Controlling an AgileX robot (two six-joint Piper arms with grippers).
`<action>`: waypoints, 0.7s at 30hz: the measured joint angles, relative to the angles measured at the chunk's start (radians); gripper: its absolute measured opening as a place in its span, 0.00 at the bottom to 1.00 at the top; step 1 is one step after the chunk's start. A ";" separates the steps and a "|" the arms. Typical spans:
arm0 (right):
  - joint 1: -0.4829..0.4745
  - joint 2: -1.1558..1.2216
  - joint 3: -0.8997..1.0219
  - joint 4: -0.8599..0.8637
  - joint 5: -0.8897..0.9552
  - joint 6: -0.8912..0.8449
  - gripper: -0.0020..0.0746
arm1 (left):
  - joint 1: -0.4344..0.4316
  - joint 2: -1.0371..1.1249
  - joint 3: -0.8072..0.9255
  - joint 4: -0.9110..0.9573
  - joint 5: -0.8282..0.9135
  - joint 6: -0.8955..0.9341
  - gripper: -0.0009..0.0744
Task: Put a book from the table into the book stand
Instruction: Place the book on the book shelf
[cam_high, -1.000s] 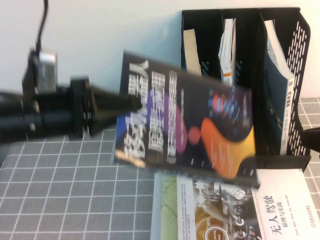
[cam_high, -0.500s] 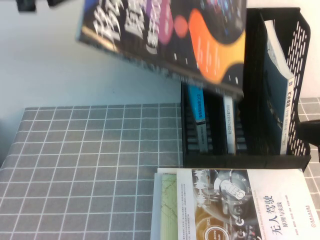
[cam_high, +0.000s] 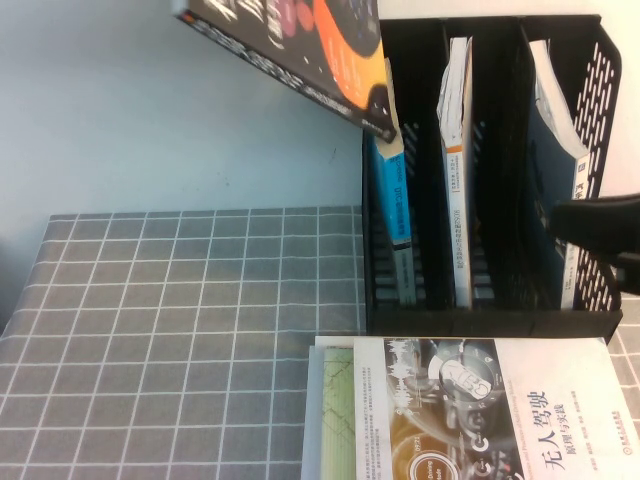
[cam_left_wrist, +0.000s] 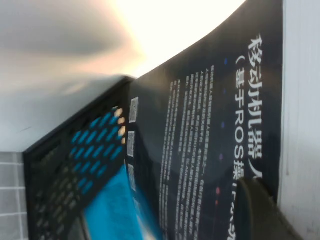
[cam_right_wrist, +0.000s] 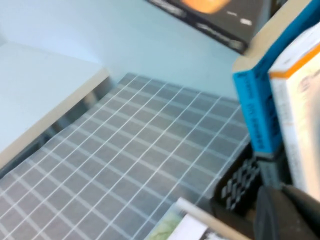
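The black book's lower corner (cam_high: 384, 130) is hanging over the blue-spined book, so the robot's left gripper should bring that corner above the book stand slot's open gap (cam_high: 424, 195) before lowering it.
The black book (cam_high: 330, 50) hangs tilted high in the air, mostly past the top of the high view. Its lower corner touches the top of the yellowed pages in the left slot of the black book stand (cam_high: 490, 322). My left gripper (cam_left_wrist: 260, 202) is out of the high view. In the left wrist view it is shut on the book's black cover (cam_left_wrist: 210, 150), beside the stand's perforated wall (cam_left_wrist: 60, 175). My right gripper (cam_high: 598, 225) hovers in front of the stand's right slot. In its wrist view the right gripper (cam_right_wrist: 287, 215) is shut and empty.
The blue-spined book (cam_high: 395, 220) fills the left slot, a white-and-orange book (cam_high: 457, 200) the middle one, and a dark blue book (cam_high: 560, 150) the right one. The white-covered book (cam_high: 470, 410) lies on the gridded table (cam_high: 180, 330) in front of the stand.
The left arm has lifted the black book higher, up out of the high view, and its lower corner now meets the left slot. The right gripper has moved in from the right edge.
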 joint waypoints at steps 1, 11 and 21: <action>0.000 0.016 0.000 0.012 0.011 -0.013 0.02 | -0.022 0.016 -0.003 0.024 -0.017 -0.008 0.16; 0.000 0.197 0.000 0.205 0.145 -0.197 0.02 | -0.150 0.038 -0.037 0.114 -0.108 -0.053 0.17; 0.000 0.353 -0.001 0.392 0.221 -0.378 0.02 | -0.156 0.051 -0.150 0.222 -0.016 -0.057 0.17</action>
